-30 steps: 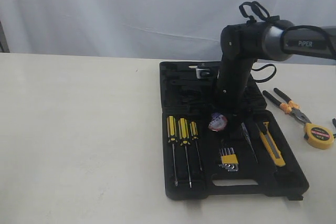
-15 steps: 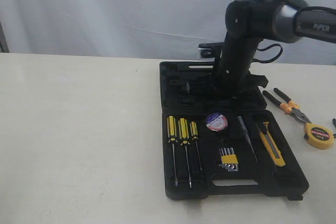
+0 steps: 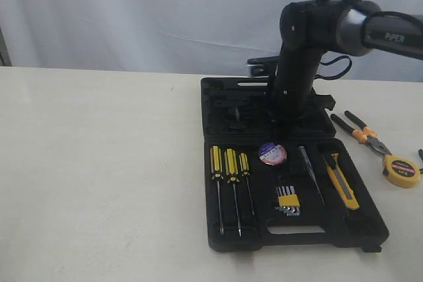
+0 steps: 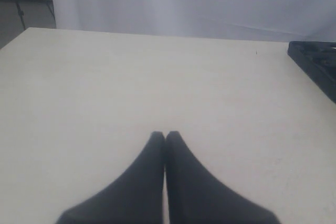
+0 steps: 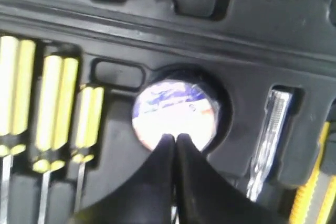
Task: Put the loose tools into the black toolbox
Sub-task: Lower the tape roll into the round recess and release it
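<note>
The small tape roll is off-centre in its round hollow [image 5: 223, 98]. My right gripper should stay closed and push the roll [image 5: 176, 109] gently into place before it goes to the pliers.
The black toolbox [image 3: 344, 226] lies open on the table. The small tape roll [image 3: 272, 153] rests flat in a round recess of the near half. My right gripper [image 5: 175, 138] hangs shut just above the tape roll [image 5: 176, 111], holding nothing. The yellow-black utility knife [image 3: 341, 180] lies in the box at the right. Right of the box on the table lie the pliers [image 3: 362, 134] and the yellow tape measure [image 3: 402, 171]. My left gripper [image 4: 165, 135] is shut over bare table, empty, with a toolbox corner [image 4: 317, 66] at the view's edge.
Three striped screwdrivers [image 3: 229, 170] fill the box's left slots. A hex-key set [image 3: 287, 200] and a clear-handled tester [image 3: 310, 171] sit in the middle. My right arm [image 3: 294, 64] stands over the box's far half. A white curtain backs the table.
My right gripper closed on nothing just above the tape roll. The arm rose away from it, then shifted slightly left.
</note>
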`<action>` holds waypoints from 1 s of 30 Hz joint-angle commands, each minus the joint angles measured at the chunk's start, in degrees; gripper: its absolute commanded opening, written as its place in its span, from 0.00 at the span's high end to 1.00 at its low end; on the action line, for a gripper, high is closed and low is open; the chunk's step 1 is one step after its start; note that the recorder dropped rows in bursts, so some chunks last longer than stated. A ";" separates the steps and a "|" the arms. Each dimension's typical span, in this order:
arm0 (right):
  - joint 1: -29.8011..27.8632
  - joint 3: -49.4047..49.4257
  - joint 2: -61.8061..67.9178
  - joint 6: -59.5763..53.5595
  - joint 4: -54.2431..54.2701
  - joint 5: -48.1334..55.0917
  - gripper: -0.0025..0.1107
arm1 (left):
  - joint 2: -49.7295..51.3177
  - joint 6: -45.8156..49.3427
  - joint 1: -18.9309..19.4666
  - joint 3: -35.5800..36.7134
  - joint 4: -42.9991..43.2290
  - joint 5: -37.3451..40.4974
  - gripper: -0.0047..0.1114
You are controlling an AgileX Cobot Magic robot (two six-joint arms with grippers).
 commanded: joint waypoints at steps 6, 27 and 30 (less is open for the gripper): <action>-0.08 -0.40 4.67 -0.75 -2.05 -1.43 0.98 | -0.16 -0.10 -0.37 0.23 -0.31 -0.02 0.96; -0.08 -0.40 4.19 -0.63 -1.93 -4.08 0.98 | -0.16 -0.10 -0.37 0.23 -0.31 -0.02 0.96; -0.08 -0.40 5.44 -0.52 -1.82 -4.19 0.98 | -0.16 -0.10 -0.37 0.23 -0.31 -0.02 0.96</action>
